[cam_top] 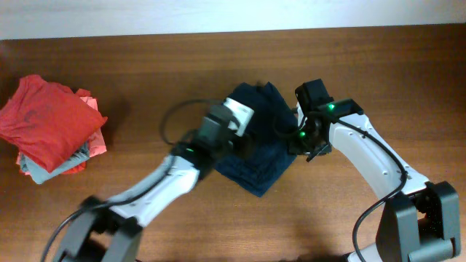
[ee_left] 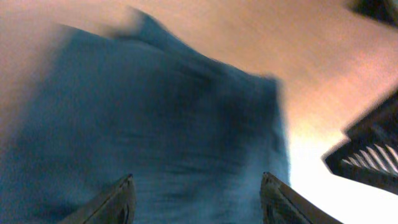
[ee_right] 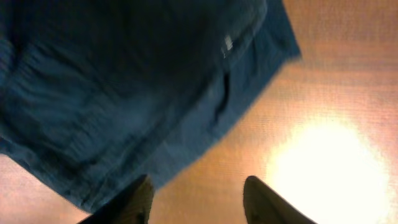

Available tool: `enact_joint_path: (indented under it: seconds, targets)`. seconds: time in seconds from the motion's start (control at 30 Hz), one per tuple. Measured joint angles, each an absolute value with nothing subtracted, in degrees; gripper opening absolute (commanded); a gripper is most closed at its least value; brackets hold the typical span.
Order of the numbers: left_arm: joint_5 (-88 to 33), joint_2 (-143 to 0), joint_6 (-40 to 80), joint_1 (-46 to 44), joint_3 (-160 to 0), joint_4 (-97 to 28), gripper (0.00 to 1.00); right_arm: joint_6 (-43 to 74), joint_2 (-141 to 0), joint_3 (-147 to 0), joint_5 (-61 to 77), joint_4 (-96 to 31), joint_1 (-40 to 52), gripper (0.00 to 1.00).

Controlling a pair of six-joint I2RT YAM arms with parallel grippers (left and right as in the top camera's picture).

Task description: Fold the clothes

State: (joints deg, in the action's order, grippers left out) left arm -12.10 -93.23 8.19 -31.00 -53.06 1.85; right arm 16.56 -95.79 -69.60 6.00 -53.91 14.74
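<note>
My right gripper needs to hold the garment's near side [cam_top: 284,149] first, while my left gripper is above the dark navy garment's middle [cam_top: 259,137]. My left gripper should then move away and take the garment's opposite edge.
The dark navy garment [cam_top: 263,156] lies bunched and partly folded on the wooden table, between my two arms. My left gripper [cam_top: 244,142] hovers over its left part; in the left wrist view the fingers [ee_left: 198,186] are spread wide above the blue cloth [ee_left: 168,124], holding nothing. My right gripper [cam_top: 304,142] is at the garment's right edge; in the right wrist view its fingers [ee_right: 198,190] are open over bare wood, with the cloth [ee_right: 124,93] just beyond and to the left.
A stack of folded garments, red [cam_top: 47,120] on top with coral and light blue beneath, sits at the table's left. The other arm's dark gripper [ee_left: 367,155] shows at the right of the left wrist view.
</note>
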Motion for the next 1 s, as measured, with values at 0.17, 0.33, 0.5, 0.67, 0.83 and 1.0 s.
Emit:
enact_joint_path:
  seconds: [0.17,0.33,0.5,0.67,0.83,1.0]
  targets:
    - [-9.63,-90.8,7.62,-22.52,-53.47,-0.32,0.64,16.53,-95.79,-69.6,6.02,-47.62,13.98,0.61]
    - [-8.97,-91.61,7.31,-18.33,-53.47,-1.08,0.64,16.53,-97.17,-69.63,6.09,-44.03,13.04,0.63]
    - [-8.27,-92.97,7.07,-16.88,-53.47,-1.08,0.64,16.51,-102.43,-69.63,9.65,-39.97,13.04,0.63]
    - [-8.05,-94.41,6.42,-16.84,-53.47,-1.54,0.64,16.56,-106.76,-69.63,13.21,-37.15,13.04,0.04]
    - [-7.88,-94.52,5.93,-16.84,-53.47,-1.69,0.64,14.87,-107.96,-69.69,17.82,-38.06,13.02,0.04]
    - [-7.86,-94.52,4.84,-16.84,-53.47,-2.59,0.64,13.8,-105.34,-70.28,16.21,-53.58,12.38,0.04]
